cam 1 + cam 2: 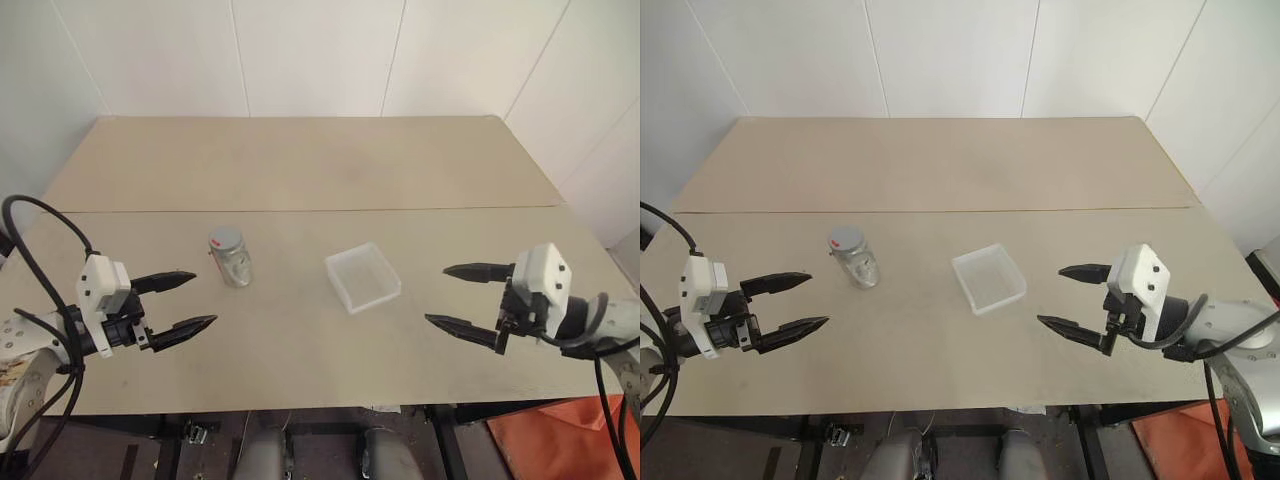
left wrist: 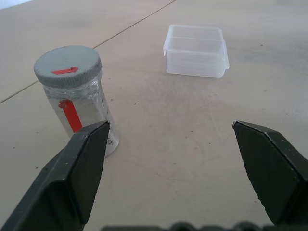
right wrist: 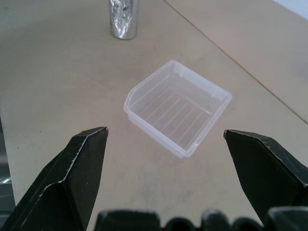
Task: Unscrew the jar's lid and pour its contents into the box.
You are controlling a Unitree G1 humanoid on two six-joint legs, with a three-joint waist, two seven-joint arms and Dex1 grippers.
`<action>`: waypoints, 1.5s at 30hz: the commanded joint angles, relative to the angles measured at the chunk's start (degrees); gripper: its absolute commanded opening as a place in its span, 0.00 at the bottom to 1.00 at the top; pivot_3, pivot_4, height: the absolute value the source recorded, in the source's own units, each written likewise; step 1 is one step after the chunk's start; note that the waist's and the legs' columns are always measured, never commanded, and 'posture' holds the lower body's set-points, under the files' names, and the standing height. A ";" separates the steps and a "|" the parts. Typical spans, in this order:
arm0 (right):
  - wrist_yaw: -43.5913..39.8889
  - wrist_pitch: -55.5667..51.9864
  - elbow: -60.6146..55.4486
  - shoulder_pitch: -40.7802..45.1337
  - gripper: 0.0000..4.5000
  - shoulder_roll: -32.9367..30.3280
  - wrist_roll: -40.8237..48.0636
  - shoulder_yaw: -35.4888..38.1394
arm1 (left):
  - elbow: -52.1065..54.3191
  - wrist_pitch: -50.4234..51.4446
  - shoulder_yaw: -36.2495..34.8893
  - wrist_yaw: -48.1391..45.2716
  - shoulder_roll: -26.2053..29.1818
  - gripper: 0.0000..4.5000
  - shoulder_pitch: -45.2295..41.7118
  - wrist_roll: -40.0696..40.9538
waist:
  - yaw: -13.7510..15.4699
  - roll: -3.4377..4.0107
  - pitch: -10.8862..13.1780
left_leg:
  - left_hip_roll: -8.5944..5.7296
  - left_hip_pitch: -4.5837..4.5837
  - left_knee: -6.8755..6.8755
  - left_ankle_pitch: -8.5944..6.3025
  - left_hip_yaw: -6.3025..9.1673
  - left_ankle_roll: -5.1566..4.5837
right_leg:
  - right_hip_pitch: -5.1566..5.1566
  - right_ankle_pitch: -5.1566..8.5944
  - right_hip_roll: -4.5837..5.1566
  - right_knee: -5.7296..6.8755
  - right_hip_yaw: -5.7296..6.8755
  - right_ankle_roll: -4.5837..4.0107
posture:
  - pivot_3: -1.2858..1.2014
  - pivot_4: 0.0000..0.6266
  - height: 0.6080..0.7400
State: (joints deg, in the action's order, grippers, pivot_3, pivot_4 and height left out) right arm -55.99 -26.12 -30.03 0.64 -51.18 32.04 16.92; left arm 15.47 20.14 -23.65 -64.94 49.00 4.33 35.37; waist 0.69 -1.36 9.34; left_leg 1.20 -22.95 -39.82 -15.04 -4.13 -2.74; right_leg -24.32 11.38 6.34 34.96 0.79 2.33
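The ribbed grey lid [image 1: 226,238] sits low around the jar's neck [image 2: 77,88], so I expect it to climb slowly, twist after twist, as I turn it.
The clear jar [image 1: 232,262] stands upright on the table left of centre, a red strip on its side [image 2: 72,115]. Its grey lid [image 2: 68,66], marked red on top, is screwed on. The contents are hidden behind the jar's shiny wall. The clear plastic box [image 1: 362,277] sits empty to the jar's right, near the table's middle. My left gripper [image 1: 188,302] hovers open just left of the jar, apart from it. My right gripper [image 1: 461,296] hovers open to the right of the box, holding nothing.
The beige table [image 1: 300,170] is made of two tops joined by a seam behind the jar and box. White walls close off the far side. An orange thing [image 1: 560,440] lies on the floor at the lower right.
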 commanded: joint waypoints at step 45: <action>4.87 1.96 -1.93 9.80 1.00 2.03 -5.56 -7.03 | -39.74 -22.71 14.51 9.34 -16.48 0.99 -30.98 -17.50 | 0.00 -0.05 0.01 | -0.22 -0.05 -0.05 0.00 0.06 -0.02 | 0.04 -0.04 0.02 0.03 0.08 0.05 | 0.52 0.24 1.00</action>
State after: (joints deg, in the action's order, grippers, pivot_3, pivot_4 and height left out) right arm -51.75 -25.37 -30.00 9.84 -49.14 26.08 8.43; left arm -23.56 -0.78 -8.75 -56.28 32.67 -25.30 18.09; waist 0.69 -1.41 9.35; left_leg 0.97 -23.02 -39.87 -15.03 -4.07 -2.76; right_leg -24.28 11.33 6.35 34.98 0.87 2.39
